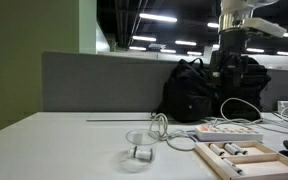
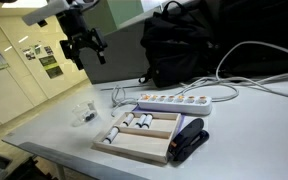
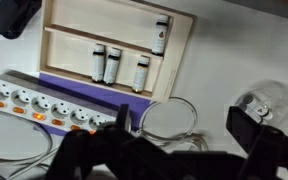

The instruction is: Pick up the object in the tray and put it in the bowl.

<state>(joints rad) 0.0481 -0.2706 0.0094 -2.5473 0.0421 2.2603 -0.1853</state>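
Note:
The tray (image 3: 104,41) is at an angle to my open gripper's fingers. I should turn my gripper square and bring it down over the pale object (image 3: 141,74) nearest the tray's corner.
The light-wood tray (image 3: 64,62) lies at the top of the wrist view and shows in both exterior views (image 1: 246,160) (image 2: 144,140). Several small pale stubby objects (image 3: 114,65) lie in its compartments. The clear bowl (image 3: 274,100) (image 1: 139,145) (image 2: 84,112) stands apart from the tray, and a similar small piece (image 1: 140,153) lies inside it. My gripper (image 3: 184,121) (image 1: 229,55) (image 2: 84,45) is open and empty. It hangs high above the table between tray and bowl.
A white power strip (image 3: 39,105) (image 1: 229,132) (image 2: 179,100) on a purple base lies beside the tray. Looped cables (image 3: 169,120) lie under the gripper. A black backpack (image 1: 199,90) stands at the back. A black stapler-like item (image 2: 189,140) is next to the tray.

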